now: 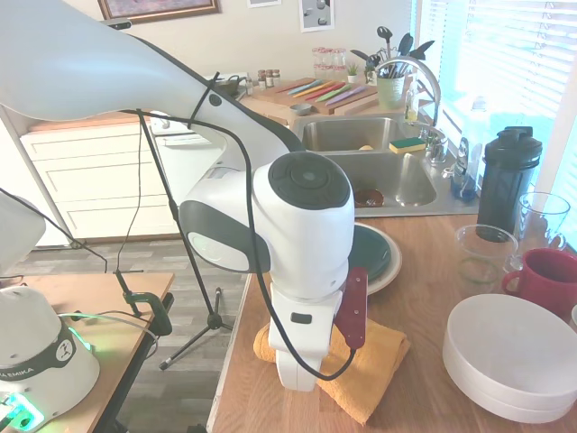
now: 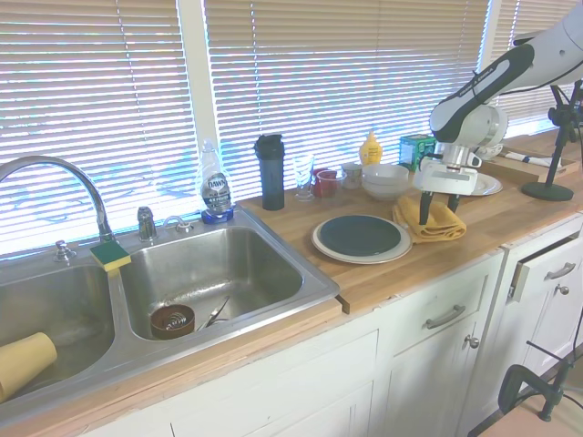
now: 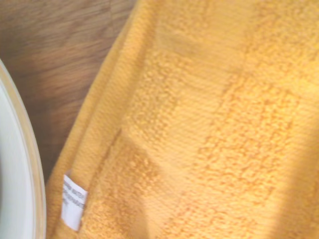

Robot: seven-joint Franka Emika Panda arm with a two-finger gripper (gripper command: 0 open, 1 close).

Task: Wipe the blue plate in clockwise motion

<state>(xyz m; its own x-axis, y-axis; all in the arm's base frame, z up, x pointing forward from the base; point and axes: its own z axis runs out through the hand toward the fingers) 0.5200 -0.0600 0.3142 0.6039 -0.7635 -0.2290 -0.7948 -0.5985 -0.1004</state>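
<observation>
The orange towel [image 2: 434, 222] has thick layers doubled along its folded edge [image 3: 102, 117], so it will stay bundled and hang down from my gripper when I lift it.
The blue plate [image 2: 359, 234] [image 1: 374, 250] lies on a larger cream plate [image 2: 323, 248] [image 1: 393, 270] on the wooden counter. Right beside it sits a crumpled orange towel [image 2: 440, 222] [image 1: 371, 372] [image 3: 209, 129]. In the second exterior view my gripper [image 2: 438, 208] points straight down over the towel, open, its fingertips [image 2: 424, 211] at the cloth. The arm's wrist hides the fingers in the first exterior view. The wrist view is filled by the towel with its white tag [image 3: 74, 201], and the cream plate's rim [image 3: 22, 174] shows at one edge.
A stack of white bowls [image 1: 514, 356] [image 2: 385, 180], a red mug [image 1: 552, 276], a glass cup [image 1: 482, 253] and a black shaker bottle [image 1: 507, 180] stand behind the towel. The double sink [image 2: 209, 273] lies beyond the plates. The counter's front edge [image 2: 428, 273] is close.
</observation>
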